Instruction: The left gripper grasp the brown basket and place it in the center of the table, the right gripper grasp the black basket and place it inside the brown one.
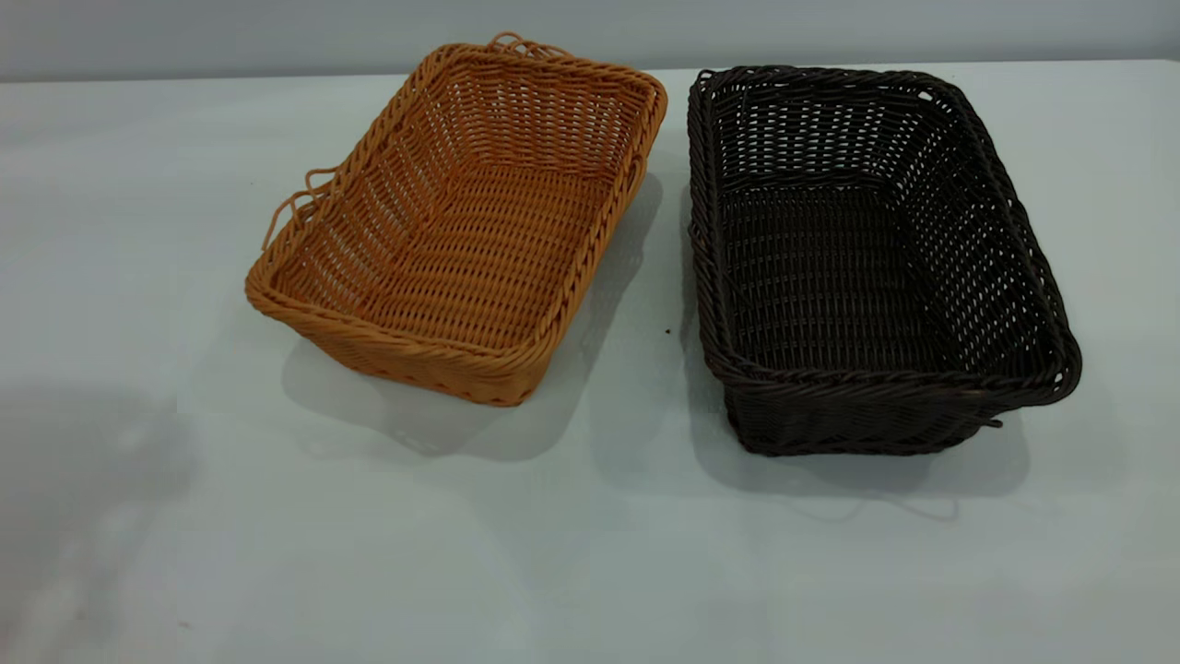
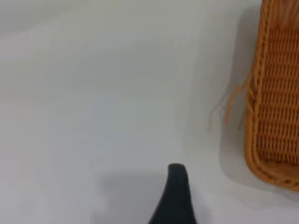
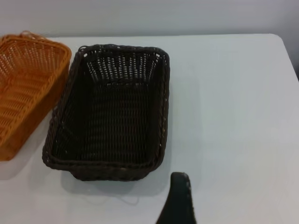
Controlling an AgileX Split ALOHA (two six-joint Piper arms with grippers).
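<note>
My left gripper keeps moving across clear table [image 1: 238, 160], as the brown basket's long rim with loose pieces faces it, toward that rim [image 1: 370, 142] until my fingers straddle it.
The brown basket [image 1: 461, 231] stands on the white table [image 1: 590, 553], left of centre, with loose strands at its left and far rims. The black basket [image 1: 867, 258] stands beside it on the right, a narrow gap between them; both are upright and empty. Neither gripper shows in the exterior view. In the left wrist view, a dark tip of my left gripper [image 2: 176, 196] is over bare table, apart from the brown basket's corner [image 2: 275, 107]. In the right wrist view, a dark tip of my right gripper [image 3: 180, 200] is just off the black basket's [image 3: 112, 112] near corner.
The table's far edge [image 1: 1014, 63] runs just behind both baskets, against a grey wall. A wide stretch of white tabletop lies in front of the baskets. A soft shadow falls on the table at the near left [image 1: 83, 461].
</note>
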